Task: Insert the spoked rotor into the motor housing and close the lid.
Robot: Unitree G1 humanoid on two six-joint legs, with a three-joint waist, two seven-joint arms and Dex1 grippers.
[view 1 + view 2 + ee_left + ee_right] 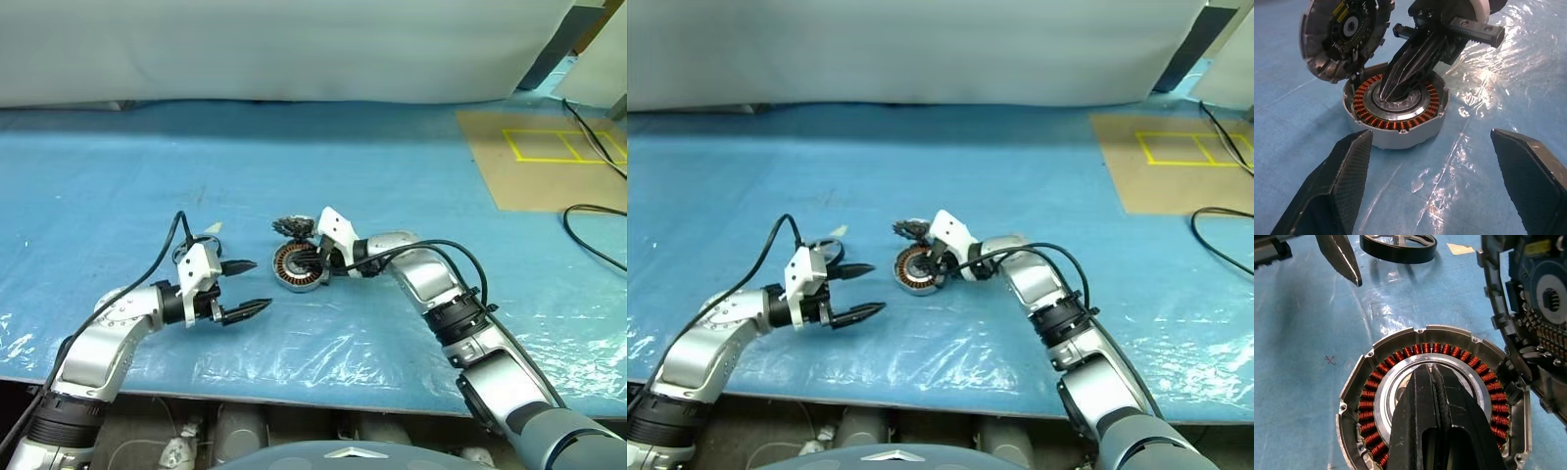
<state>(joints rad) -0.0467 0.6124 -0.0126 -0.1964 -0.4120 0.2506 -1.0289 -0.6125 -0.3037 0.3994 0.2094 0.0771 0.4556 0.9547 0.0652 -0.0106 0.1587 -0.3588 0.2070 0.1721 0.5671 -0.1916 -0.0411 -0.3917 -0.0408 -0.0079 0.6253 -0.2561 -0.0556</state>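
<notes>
The right gripper's empty fingers are in the way of the motor housing's centre (293,268), so the right gripper should move back clear and the left gripper should pick up the spoked rotor (833,249).
The motor housing (292,268) lies on the blue sheet at the middle, its copper windings (1400,355) showing around a silvery centre. Its lid (1342,39), a notch-rimmed disc with a dark circuit face, stands tilted open at the housing's far edge. My right gripper (315,262) is shut, and its tips rest in the housing's centre (1387,95) with nothing seen between them. My left gripper (263,285) hangs open a little to the left of the housing, pointing at it. The spoked rotor (1398,245), a dark wheel with pale spokes, lies on the sheet behind the left gripper's fingertip (1352,274).
Crinkled clear plastic covers the blue sheet (323,343) near the table's front edge. A brown board (549,157) with yellow tape squares lies at the back right. Black cables (598,255) run along the right side. A small pale scrap (213,228) lies behind the left hand.
</notes>
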